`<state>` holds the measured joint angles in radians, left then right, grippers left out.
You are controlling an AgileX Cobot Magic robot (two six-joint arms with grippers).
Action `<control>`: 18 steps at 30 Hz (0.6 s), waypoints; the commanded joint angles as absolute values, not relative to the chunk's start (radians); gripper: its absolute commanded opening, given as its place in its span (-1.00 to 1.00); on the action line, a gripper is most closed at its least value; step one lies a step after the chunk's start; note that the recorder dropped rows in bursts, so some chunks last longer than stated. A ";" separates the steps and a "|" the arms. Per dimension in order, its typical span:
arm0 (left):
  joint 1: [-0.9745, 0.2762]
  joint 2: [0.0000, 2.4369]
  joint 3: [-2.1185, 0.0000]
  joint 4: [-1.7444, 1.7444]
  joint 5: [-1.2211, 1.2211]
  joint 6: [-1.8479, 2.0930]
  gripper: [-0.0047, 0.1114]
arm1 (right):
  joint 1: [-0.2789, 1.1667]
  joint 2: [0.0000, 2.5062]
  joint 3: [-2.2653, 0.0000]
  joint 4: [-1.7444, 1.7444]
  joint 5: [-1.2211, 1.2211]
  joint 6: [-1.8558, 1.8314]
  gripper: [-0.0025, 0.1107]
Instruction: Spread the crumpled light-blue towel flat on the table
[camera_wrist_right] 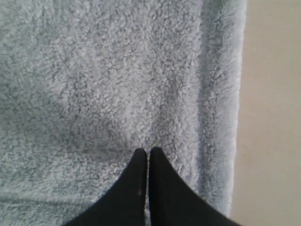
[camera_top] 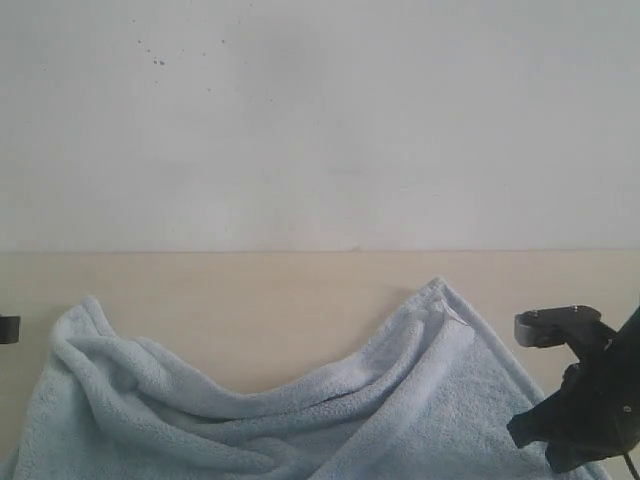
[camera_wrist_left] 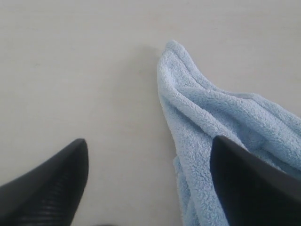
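Observation:
Thick folds leave the towel's far edge [camera_top: 245,396] slack, beyond the fingers of the robot's right gripper, so the robot should raise those fingers, press down nearer that side's raised corner [camera_top: 440,296] and drag the towel's edge tight.
The light-blue towel [camera_top: 300,420] lies crumpled on the beige table [camera_top: 250,290], with thick folds running between its left corner and its right corner. My left gripper [camera_wrist_left: 148,146] is open well above the table [camera_wrist_left: 70,70]. The towel's left corner [camera_wrist_left: 211,113] lies ahead of its fingertips; only a dark tip [camera_top: 8,328] of this gripper shows in the exterior view. My right gripper [camera_wrist_right: 148,151] is shut with its tips pressed into the towel's pile [camera_wrist_right: 117,80], a short way in from the hem. Its dark body [camera_top: 580,410] hangs over the towel's right side.
A white-grey wall [camera_top: 300,120] with tiny dark specks rises behind the table's far edge. Bare table shows beyond the towel's hem [camera_wrist_right: 273,117] and between the two corners.

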<state>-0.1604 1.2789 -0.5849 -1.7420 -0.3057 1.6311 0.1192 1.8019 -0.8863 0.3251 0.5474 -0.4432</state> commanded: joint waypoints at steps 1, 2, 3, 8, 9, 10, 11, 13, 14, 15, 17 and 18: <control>-0.161 1.272 -0.576 -1.744 -0.301 1.620 0.25 | 0.114 1.817 -0.881 0.329 0.535 -0.457 -0.93; -0.161 1.272 -0.576 -1.744 -0.301 1.620 0.25 | 0.114 1.818 -0.881 0.326 0.537 -0.457 -0.93; -0.161 1.272 -0.576 -1.744 -0.303 1.620 0.25 | 0.114 1.818 -0.881 0.326 0.545 -0.457 -0.93; -0.161 1.272 -0.576 -1.744 -0.309 1.620 0.25 | 0.114 1.815 -0.844 0.322 0.550 -0.447 -0.93; -0.161 1.272 -0.576 -1.744 -0.309 1.620 0.25 | 0.114 1.813 -0.831 0.319 0.546 -0.447 -0.93; -0.161 1.272 -0.576 -1.744 -0.309 1.620 0.25 | 0.114 1.814 -0.814 0.312 0.543 -0.444 -0.93; -0.161 1.272 -0.576 -1.744 -0.310 1.622 0.25 | 0.114 1.814 -0.785 0.298 0.537 -0.428 -0.93; -0.161 1.272 -0.576 -1.744 -0.310 1.622 0.25 | 0.114 1.809 -0.747 0.280 0.522 -0.394 -0.93; -0.161 1.272 -0.576 -1.744 -0.310 1.622 0.25 | 0.114 1.805 -0.737 0.262 0.518 -0.373 -0.93; -0.161 1.272 -0.576 -1.744 -0.310 1.622 0.25 | 0.114 1.787 -0.721 0.199 0.515 -0.303 -0.93; -0.161 1.272 -0.576 -1.744 -0.310 1.622 0.25 | 0.109 1.744 -0.703 0.071 0.540 -0.180 -0.93; -0.161 1.272 -0.576 -1.744 -0.310 1.622 0.25 | 0.109 1.723 -0.695 0.024 0.554 -0.137 -0.93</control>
